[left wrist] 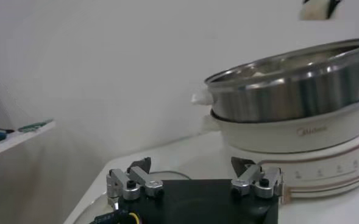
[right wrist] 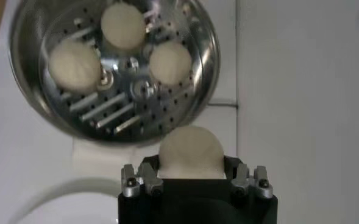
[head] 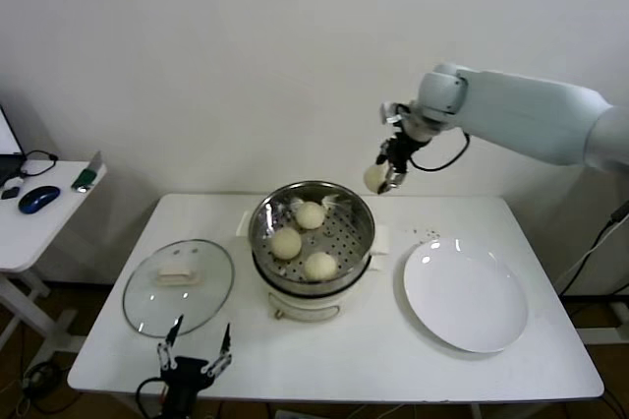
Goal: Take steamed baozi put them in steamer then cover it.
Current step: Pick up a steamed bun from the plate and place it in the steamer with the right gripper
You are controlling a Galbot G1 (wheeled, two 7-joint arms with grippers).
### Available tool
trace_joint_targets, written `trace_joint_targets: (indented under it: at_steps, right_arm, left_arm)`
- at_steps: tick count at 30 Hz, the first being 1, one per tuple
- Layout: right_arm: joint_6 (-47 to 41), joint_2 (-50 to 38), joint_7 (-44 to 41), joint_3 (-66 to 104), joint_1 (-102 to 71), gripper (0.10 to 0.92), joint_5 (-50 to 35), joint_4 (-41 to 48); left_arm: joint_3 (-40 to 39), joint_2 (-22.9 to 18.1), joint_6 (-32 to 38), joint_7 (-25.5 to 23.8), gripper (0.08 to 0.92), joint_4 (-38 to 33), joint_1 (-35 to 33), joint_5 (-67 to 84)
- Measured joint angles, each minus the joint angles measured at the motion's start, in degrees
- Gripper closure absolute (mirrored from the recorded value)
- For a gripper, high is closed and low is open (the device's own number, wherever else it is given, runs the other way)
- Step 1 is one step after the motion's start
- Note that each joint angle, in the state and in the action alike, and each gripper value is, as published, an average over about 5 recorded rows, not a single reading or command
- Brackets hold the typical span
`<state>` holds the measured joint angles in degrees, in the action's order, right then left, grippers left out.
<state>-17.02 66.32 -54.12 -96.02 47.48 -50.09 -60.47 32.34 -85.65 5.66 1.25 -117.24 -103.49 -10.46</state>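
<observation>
The tray's side (head: 344,233) toward the white plate is free, so the robot's right gripper goes on bringing its baozi there and down until the baozi sits on the tray.
The steel steamer (head: 263,212) stands mid-table on its white base, with three cream baozi (head: 286,243) on its perforated tray (right wrist: 130,103). A fourth baozi (head: 374,178) hangs in the air above and behind the steamer's right rim, and my right gripper (head: 390,169) is shut on it; the right wrist view shows this baozi (right wrist: 190,152) between the jaws. The glass cover (head: 178,286) with its cream handle lies flat on the table left of the steamer. My left gripper (head: 196,346) waits open at the table's front edge, near the cover, holding nothing.
An empty white plate (head: 464,293) lies right of the steamer. A side table (head: 34,227) at far left carries a computer mouse (head: 37,199) and small items. A white wall stands close behind the table.
</observation>
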Motion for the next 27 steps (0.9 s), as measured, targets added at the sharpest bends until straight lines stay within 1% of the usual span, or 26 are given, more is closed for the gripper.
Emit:
trace_joint_targets:
  at_steps: [5, 10, 17, 27]
  right_arm:
    - [-1.5, 3.7, 2.0, -2.4, 1.3, 0.347, -4.2, -2.4]
    - [-2.6, 6.2, 3.9, -4.2, 1.0, 0.347, -6.2, -3.5]
    - [-3.4, 7.9, 5.1, -6.0, -1.3, 0.347, -6.5, -3.7]
    - [-3.7, 9.3, 5.5, -6.9, -5.1, 0.347, -4.8, -2.7]
  left_arm:
    - [-0.6, 0.4, 0.0, 0.1, 0.177, -0.7, -0.5, 0.5]
    - [-0.8, 1.0, 0.1, 0.6, 0.177, -0.7, -1.1, 0.9]
    - [-0.2, 1.5, 0.0, 0.9, 0.177, -0.8, -1.1, 1.7]
    - [0.0, 1.6, -0.1, 1.1, 0.177, 0.1, -0.4, 2.0]
